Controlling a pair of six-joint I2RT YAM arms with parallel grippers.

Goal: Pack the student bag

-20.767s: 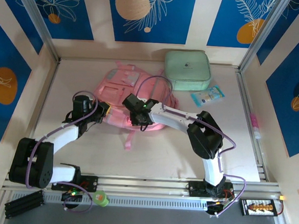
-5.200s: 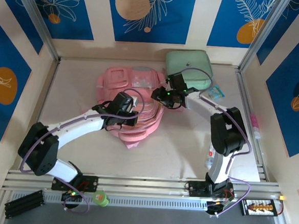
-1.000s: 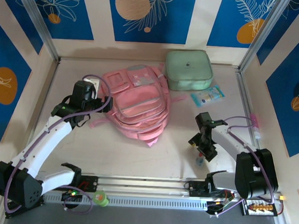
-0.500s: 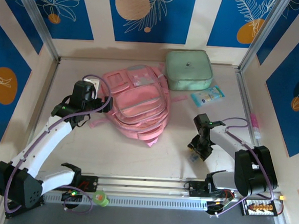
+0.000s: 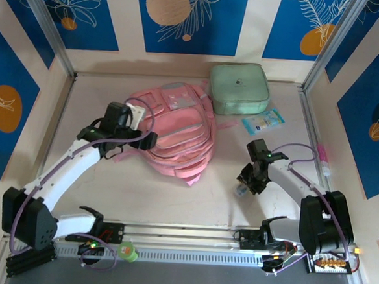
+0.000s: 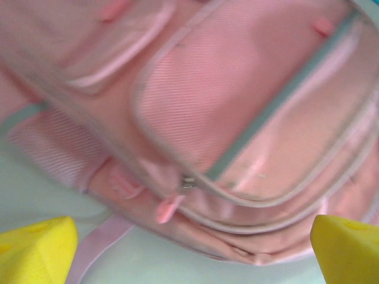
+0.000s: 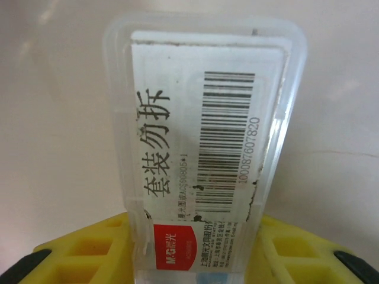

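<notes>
Next, my left gripper pinches the pocket's edge and raises it first, because the student bag's front pocket is lying flat and is too closed for the clear box.
The student bag, a soft pink backpack, lies flat at the middle of the table. My left gripper hovers at its left side, wide open. In the left wrist view the bag spreads beneath the yellow fingertips, and a pink zipper pull hangs between them, untouched. My right gripper is to the right of the bag, shut on a clear plastic box. Up close, the box carries a white barcode label and sits between the yellow fingers.
A mint-green zip case stands at the back, just right of the bag. A blue-and-white packet lies in front of it. A pink pen rests on the table's right rail.
My left arm has swung right, bringing its open gripper onto the bag's left side. The right gripper has moved well to the right and down, and closed on the clear plastic box.
</notes>
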